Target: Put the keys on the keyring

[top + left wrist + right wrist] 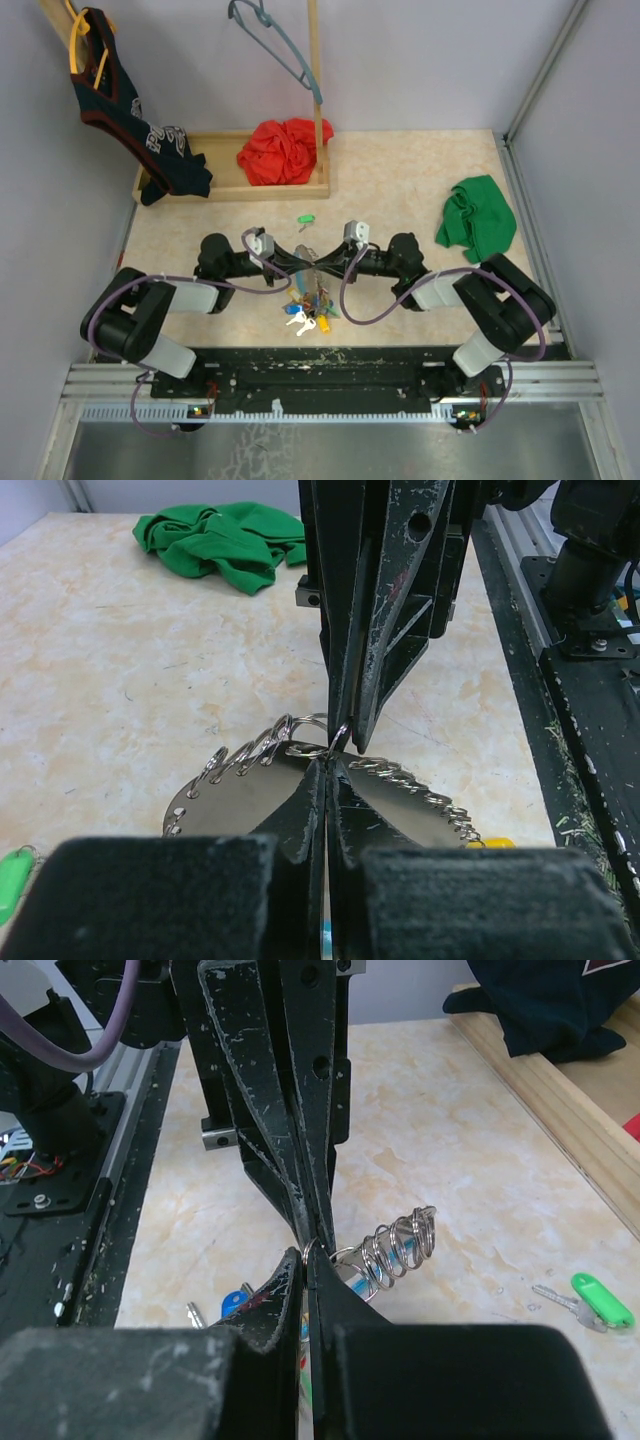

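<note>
The keyring hangs, both grippers crowding one small split ring (pixel 340 737), so I should set the keyring down and pinch its split rings from above with my left gripper.
The keyring (pixel 225 800) is a flat grey plate held up between both grippers, with several small split rings (pixel 400 1243) threaded along its edge. Coloured keys (pixel 315 293) hang below it, and a few more keys (pixel 303 322) lie beneath on the table. My left gripper (pixel 328 765) is shut on the keyring. My right gripper (pixel 308 1252) faces it tip to tip and is shut on one small split ring at the plate's edge. In the top view the two meet at the table's middle (pixel 314 263). A loose green-tagged key (pixel 600 1300) lies apart; it also shows in the top view (pixel 306 218).
A green cloth (pixel 478 218) lies at the right. A wooden tray (pixel 230 188) at the back holds a red cloth (pixel 280 150), and a dark shirt (pixel 140 130) hangs on a yellow hanger. A grey-blue hanger (pixel 275 35) hangs on a post. The arm bases' rail (pixel 330 375) runs along the near edge.
</note>
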You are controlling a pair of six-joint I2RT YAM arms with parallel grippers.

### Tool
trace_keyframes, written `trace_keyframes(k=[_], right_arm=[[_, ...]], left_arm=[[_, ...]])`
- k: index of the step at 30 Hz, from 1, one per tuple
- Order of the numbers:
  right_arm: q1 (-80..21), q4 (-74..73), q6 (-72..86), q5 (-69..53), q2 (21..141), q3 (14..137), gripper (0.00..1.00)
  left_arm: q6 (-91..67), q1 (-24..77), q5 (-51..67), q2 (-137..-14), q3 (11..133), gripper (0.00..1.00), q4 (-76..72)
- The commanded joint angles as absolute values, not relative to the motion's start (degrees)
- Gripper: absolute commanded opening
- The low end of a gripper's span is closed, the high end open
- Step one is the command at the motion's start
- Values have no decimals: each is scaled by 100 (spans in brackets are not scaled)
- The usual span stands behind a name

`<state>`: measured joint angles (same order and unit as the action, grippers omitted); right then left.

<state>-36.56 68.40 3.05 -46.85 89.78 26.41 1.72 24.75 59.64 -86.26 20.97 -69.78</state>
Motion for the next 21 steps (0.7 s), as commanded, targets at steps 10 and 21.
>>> trace_keyframes(k=[10,21], right_arm=[[-3656,2915,-1873,-3697,7483,3304,22],[-3658,701,-1749,-2393,7762,4108,32]], left_arm=[[1840,2675,5285,-7527,2717,0,-3956],[841,2836,4240,-7884,3082,29,-3313]])
